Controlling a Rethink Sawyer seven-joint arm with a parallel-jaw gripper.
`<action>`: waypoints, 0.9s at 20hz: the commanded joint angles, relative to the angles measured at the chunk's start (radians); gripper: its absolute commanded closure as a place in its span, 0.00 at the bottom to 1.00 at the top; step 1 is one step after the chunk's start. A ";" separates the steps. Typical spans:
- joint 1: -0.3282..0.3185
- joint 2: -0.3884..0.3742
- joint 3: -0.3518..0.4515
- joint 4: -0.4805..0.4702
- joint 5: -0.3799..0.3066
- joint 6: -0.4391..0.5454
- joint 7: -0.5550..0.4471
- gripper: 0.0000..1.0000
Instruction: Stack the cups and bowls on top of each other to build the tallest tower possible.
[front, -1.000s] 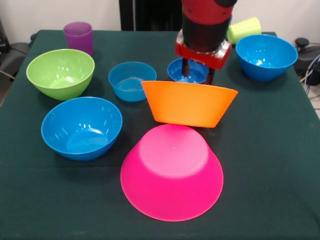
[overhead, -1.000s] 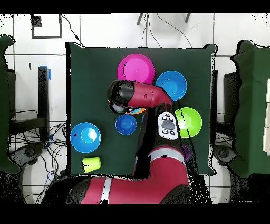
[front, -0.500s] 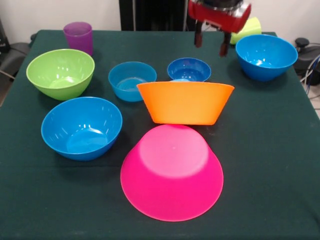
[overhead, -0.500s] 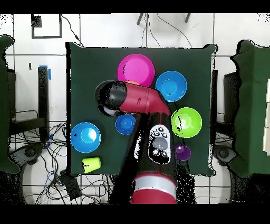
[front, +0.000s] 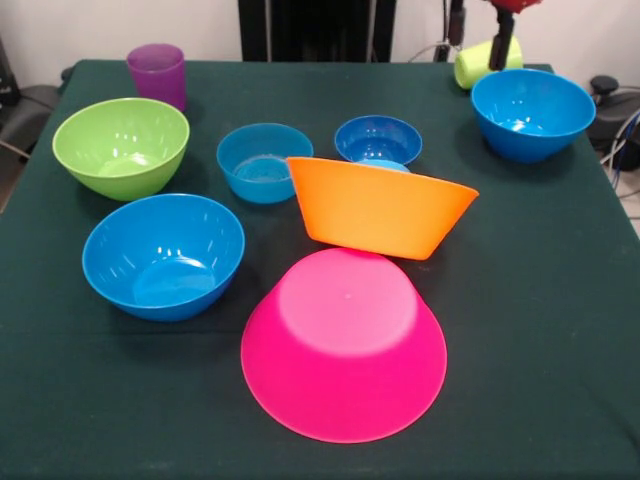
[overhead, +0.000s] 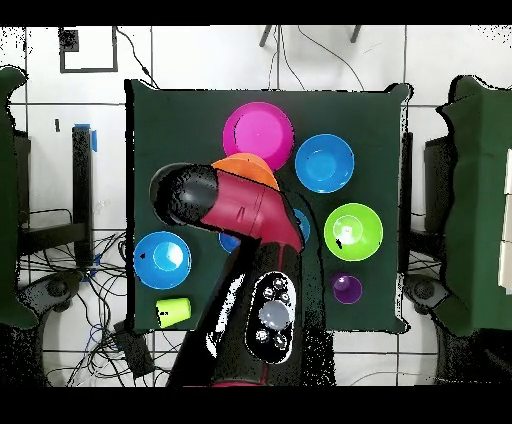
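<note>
A pale blue sliver shows over the orange bowl's far rim. I expect the big orange bowl to bring along something nested inside when I lift it.
My gripper is open and empty, high over the table's right side, about midway back, well in front of the yellow-green cup, which lies on its side. In the overhead view the arm hides the gripper. The big pink bowl sits upside down at the front. The big orange bowl stands upright just behind it, tilted down to the right. A pale blue sliver shows at its far rim. The small dark-blue bowl stands apart behind it. The purple cup stands at the far left. No light-blue cup is clearly in view.
Upright on the green cloth are the green bowl, the small light-blue bowl, and two blue bowls, one at the left and one at the far right. The arm crosses the table's middle in the overhead view.
The gripper rose from behind the orange bowl and moved up and right. The orange bowl became more tilted.
</note>
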 joint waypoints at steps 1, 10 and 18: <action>-0.078 -0.012 0.153 0.288 0.130 -0.321 0.125 0.00; -0.338 -0.009 0.457 0.455 -0.058 -0.717 0.018 0.00; -0.374 0.028 0.477 0.404 -0.273 -0.853 0.035 0.00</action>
